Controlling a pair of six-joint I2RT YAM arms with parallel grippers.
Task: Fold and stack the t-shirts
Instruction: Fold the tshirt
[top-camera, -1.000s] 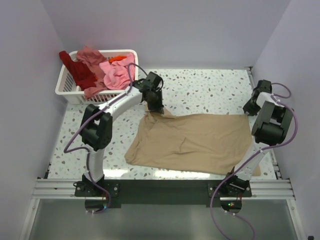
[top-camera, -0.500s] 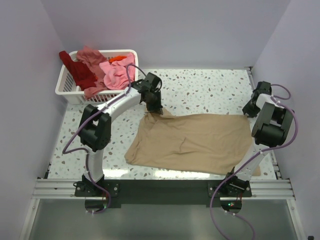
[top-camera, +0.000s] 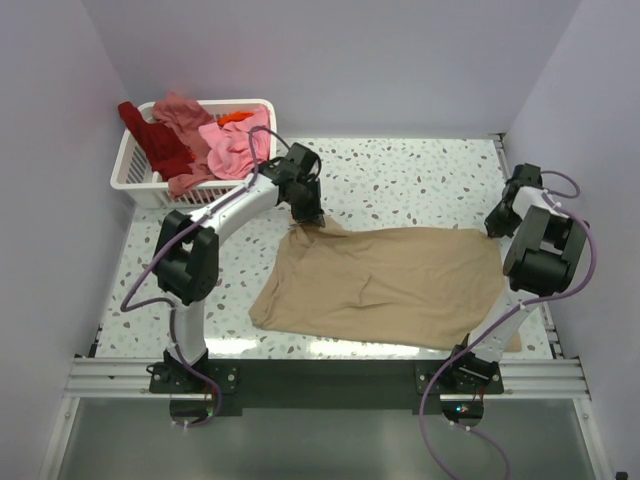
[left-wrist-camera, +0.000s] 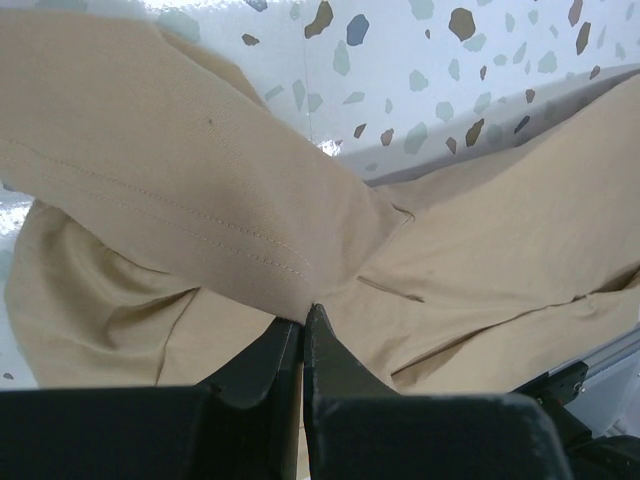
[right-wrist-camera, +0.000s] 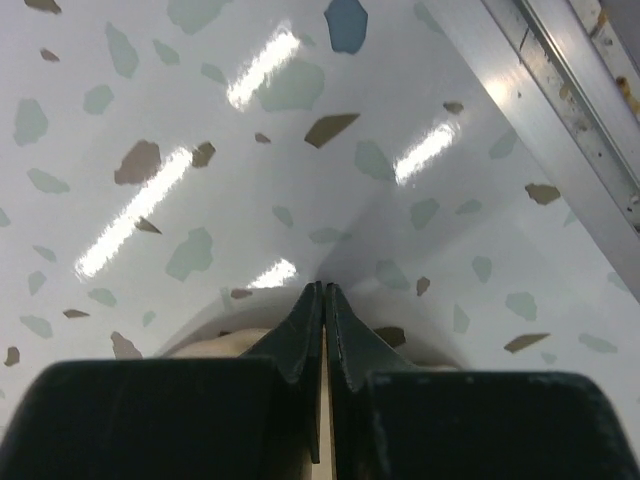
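I keep folding the tan t-shirt's far edge (top-camera: 430, 230) toward me with my right gripper, as it is straight between my grippers, and let go over the flat cloth (top-camera: 470, 288).
A large tan t-shirt (top-camera: 390, 285) lies spread across the middle of the speckled table. My left gripper (top-camera: 312, 222) is shut on its far left corner. In the left wrist view the hemmed cloth (left-wrist-camera: 200, 170) rises straight out of the closed gripper (left-wrist-camera: 303, 318). My right gripper (top-camera: 497, 222) is shut at the shirt's far right corner, tips down on the table (right-wrist-camera: 323, 290). Tan cloth (right-wrist-camera: 215, 345) shows beside its fingers and in the slit between them. More t-shirts, pink (top-camera: 235, 145), dark red (top-camera: 160, 145), salmon (top-camera: 180, 110) and orange (top-camera: 235, 117), are heaped in the basket.
The white slatted basket (top-camera: 125, 172) stands at the far left corner of the table, just behind my left arm. A metal rail (right-wrist-camera: 560, 120) runs along the table's right edge close to my right gripper. Purple walls enclose three sides.
My right gripper's jaws have closed at the shirt's far right corner. My left gripper has crept slightly back with the cloth still pinched.
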